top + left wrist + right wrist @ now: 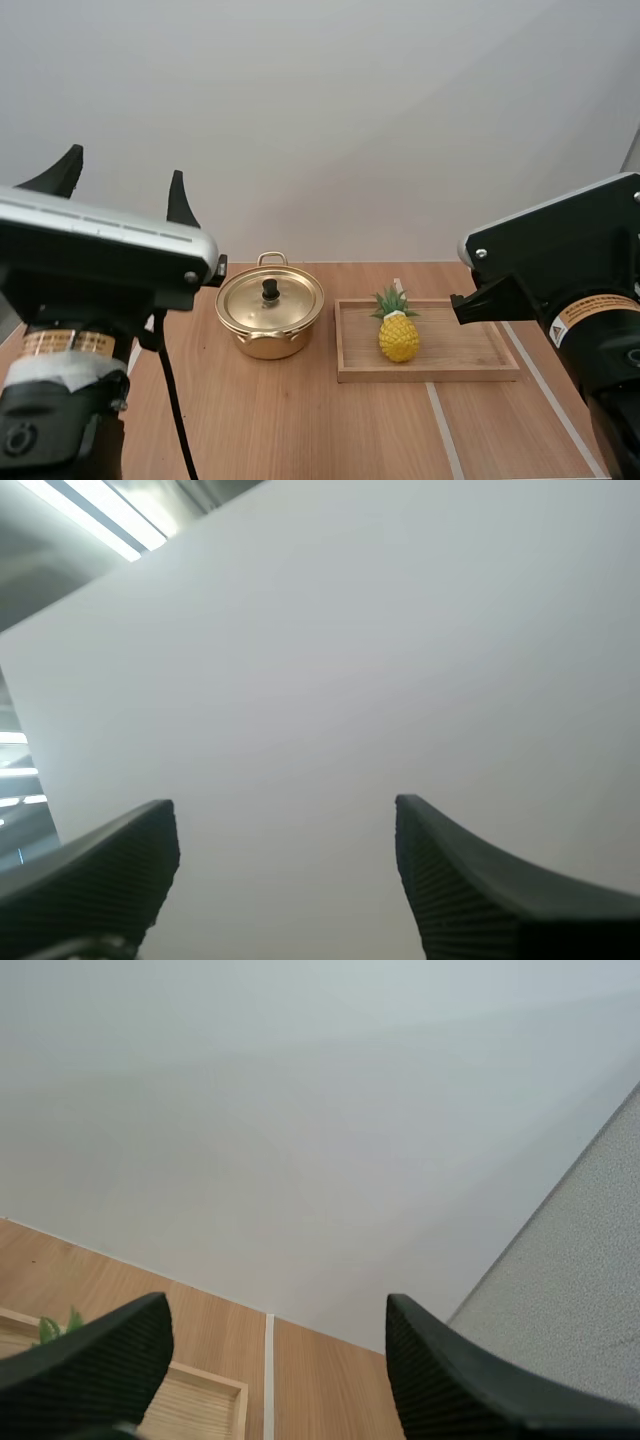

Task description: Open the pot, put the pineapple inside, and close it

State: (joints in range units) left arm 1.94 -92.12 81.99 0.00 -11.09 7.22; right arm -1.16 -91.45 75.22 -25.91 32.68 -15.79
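Note:
I expect the lid to come away whole when I raise its black knob (270,289), since the lid's edge sits on the pot's rim (234,326) all the way round.
A gold pot (270,318) with its lid (270,298) on and a black knob stands at the middle of the wooden table. To its right a yellow pineapple (398,328) with green leaves stands upright on a wooden tray (470,365). My left gripper (125,185) is raised high at the near left, open, its fingers pointing up at the white wall (330,660). In the right wrist view my right gripper (275,1345) is open with nothing between its fingers; the pineapple's leaves (58,1327) and the tray's corner (205,1400) lie beside one finger.
A white tape line (440,425) runs along the table at the right of the tray. A white wall (350,110) backs the table. A grey panel (580,1290) stands at the far right edge.

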